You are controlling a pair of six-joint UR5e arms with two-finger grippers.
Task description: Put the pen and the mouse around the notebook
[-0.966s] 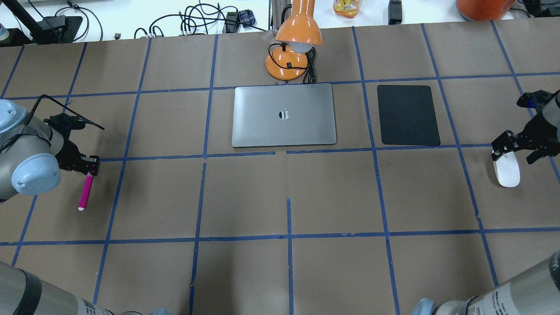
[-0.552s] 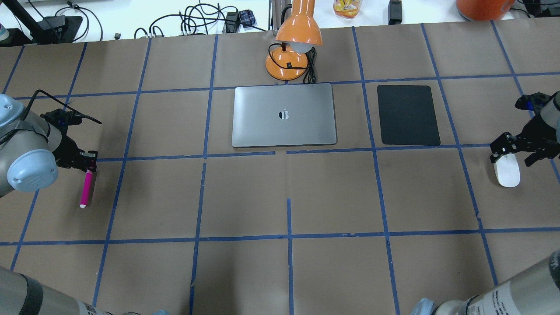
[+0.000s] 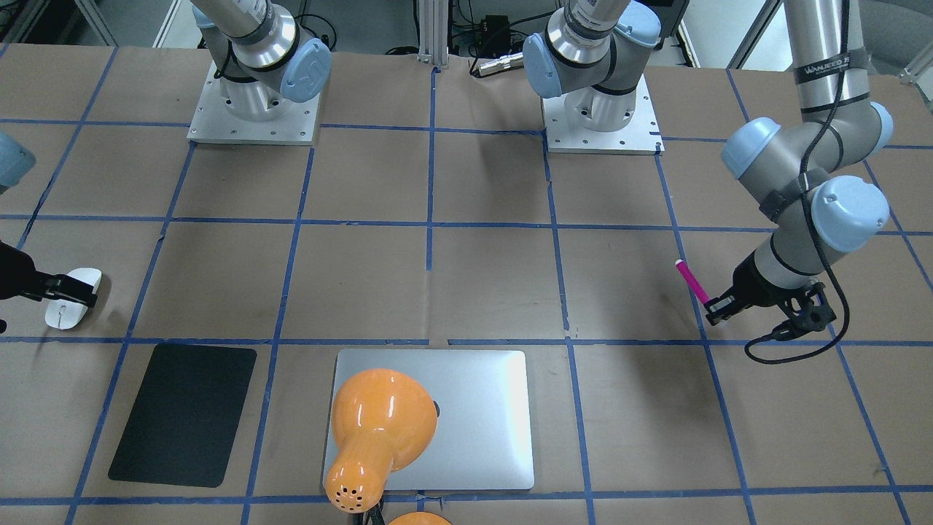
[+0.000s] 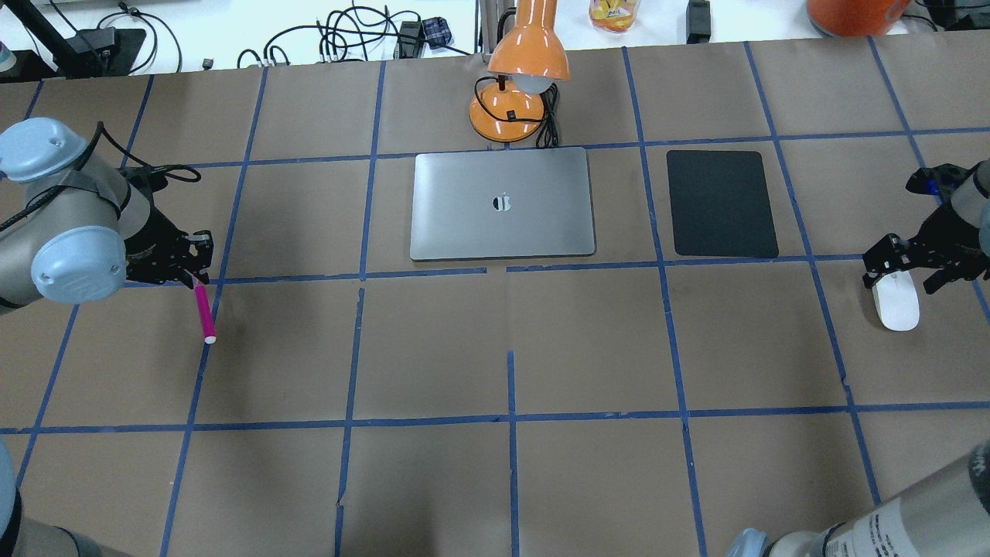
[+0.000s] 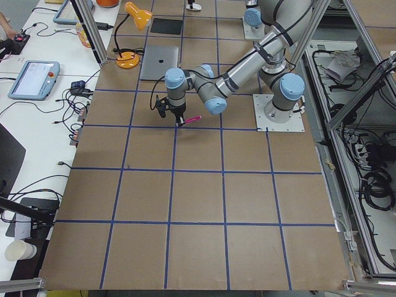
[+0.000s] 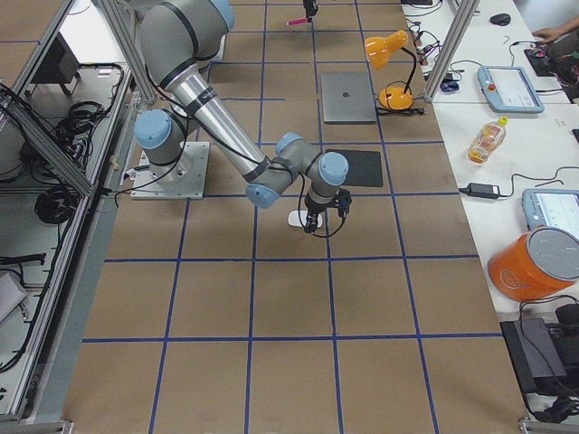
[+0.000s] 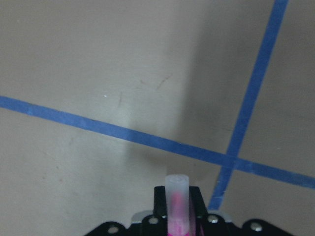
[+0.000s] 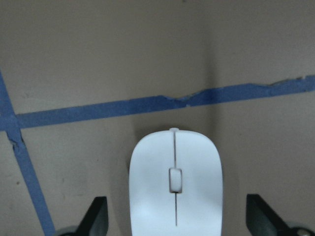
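The white mouse's button halves (image 3: 73, 298) will move unevenly when I grip and lift the mouse, because a seam (image 8: 174, 151) splits the mouse's top through the wheel slot.
The pink pen (image 4: 204, 312) sticks out of my left gripper (image 4: 193, 272), which is shut on its upper end at the left of the table. In the left wrist view the pen (image 7: 177, 201) shows between the fingers with its pale cap outward. The front view shows the pen (image 3: 691, 283) slanting up from that gripper (image 3: 718, 307). The silver notebook (image 4: 464, 220) lies closed at the table's far centre. At the far right the white mouse (image 4: 897, 308) rests on the table. My right gripper (image 4: 903, 271) is open over it, and the mouse (image 8: 175, 182) sits between both fingers (image 8: 96, 216) with gaps either side.
An orange desk lamp (image 4: 517, 85) stands just behind the notebook, its cord beside the base. A black mat (image 4: 722, 203) lies to the notebook's right. Blue tape lines grid the brown table. Cables and boxes sit beyond the far edge.
My left arm has carried the pen rightward and away from the table's left edge, and the pen's free end has swung right. The right gripper has hardly moved over the mouse.
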